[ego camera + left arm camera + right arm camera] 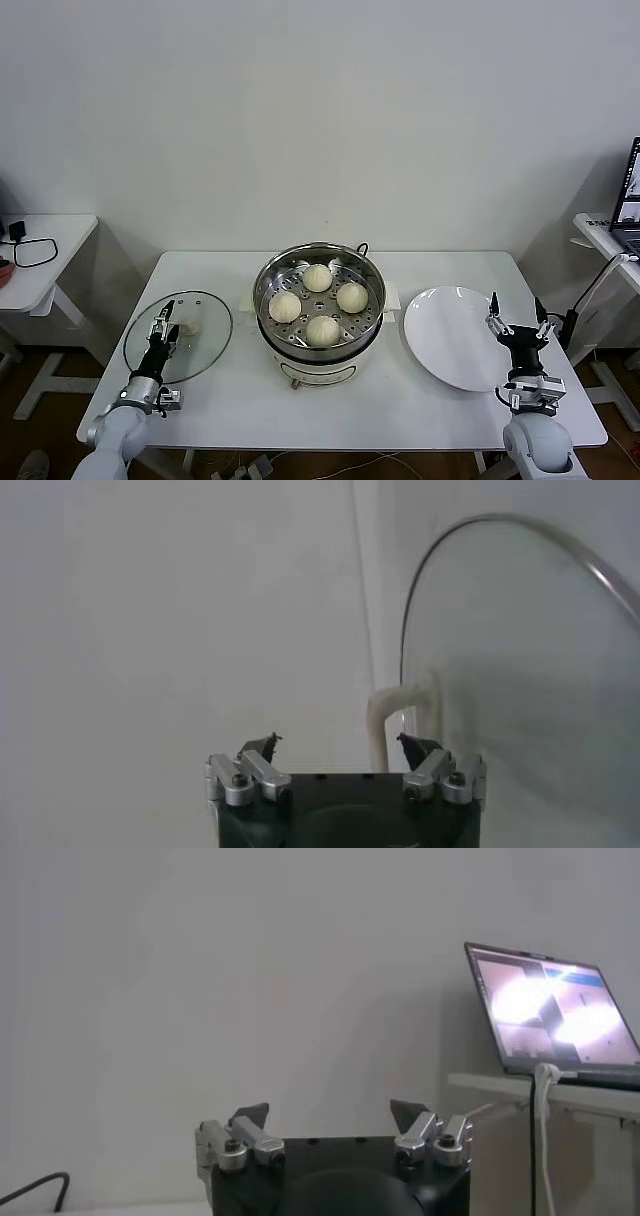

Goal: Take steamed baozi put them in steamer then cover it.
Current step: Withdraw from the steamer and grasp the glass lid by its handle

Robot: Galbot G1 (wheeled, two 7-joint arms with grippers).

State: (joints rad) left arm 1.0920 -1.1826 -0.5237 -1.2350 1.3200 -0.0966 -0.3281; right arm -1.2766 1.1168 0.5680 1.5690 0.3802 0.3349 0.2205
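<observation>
My gripper will lower the cover [204, 346], and I expect it to come to rest level over the baozi, since they sit low inside the steamer's raised rim [381, 292].
The steamer [270, 285] stands uncovered at the table's middle. Four steamed baozi lie on its perforated tray: one at the back [317, 277], one right [351, 296], one left [285, 306], one at the front [322, 329]. The cover [205, 345] lies flat on the table to the left. My left gripper [165, 322] is open and empty, just above the cover beside its white handle [188, 326]. In the left wrist view the left gripper [338, 740] faces the handle [395, 705] and the cover's glass [520, 680]. My right gripper [516, 305] is open and empty by the plate's right edge, and its wrist view [328, 1110] shows nothing between its fingers.
An empty white plate [450, 335] lies right of the steamer. A small side table [40, 255] with a black cable stands at the far left. A laptop [630, 200] sits on a table at the far right, also in the right wrist view [550, 1013].
</observation>
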